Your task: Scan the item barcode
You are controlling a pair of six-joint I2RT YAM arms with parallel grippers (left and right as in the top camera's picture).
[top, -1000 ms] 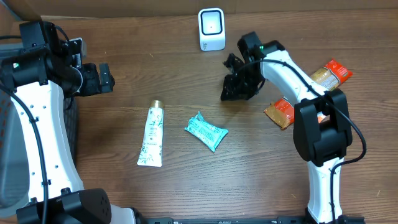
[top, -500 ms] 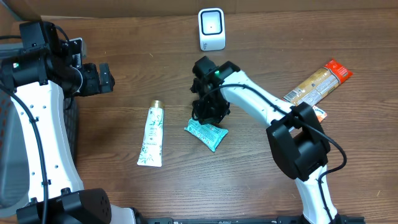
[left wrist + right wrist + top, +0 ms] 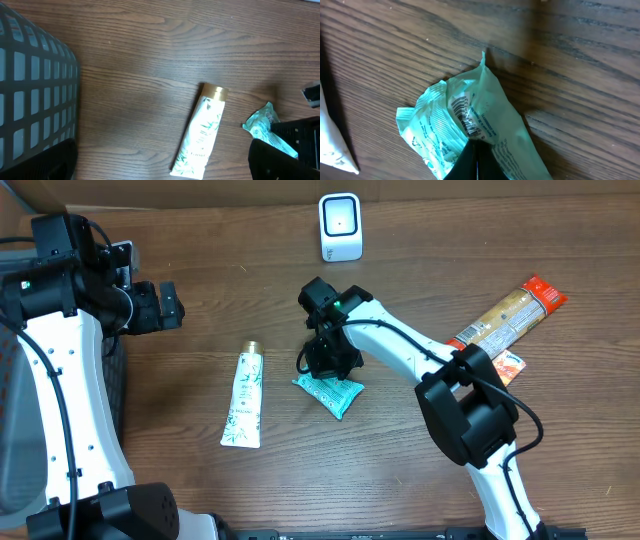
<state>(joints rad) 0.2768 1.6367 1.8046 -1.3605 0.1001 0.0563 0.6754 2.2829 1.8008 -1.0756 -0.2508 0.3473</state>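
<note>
The packet's film bunches into folds where my right gripper pinches the green packet below its barcode, so I should let go and grip the packet nearer its end.
A crumpled green packet lies mid-table, its barcode facing up in the right wrist view. My right gripper stands over its left end, fingers pressed together and pinching the film just below the barcode. The white scanner stands at the back of the table, apart from the packet. A white tube with a gold cap lies to the packet's left, also seen in the left wrist view. My left gripper hovers wide open at the far left, holding nothing.
A grey mesh basket stands at the left edge. A long orange-and-tan snack pack and a small orange packet lie at the right, beside the right arm.
The right arm swung left from near the orange packs onto the green packet, and its jaws closed. The packet shifted slightly. The left arm stayed still.
</note>
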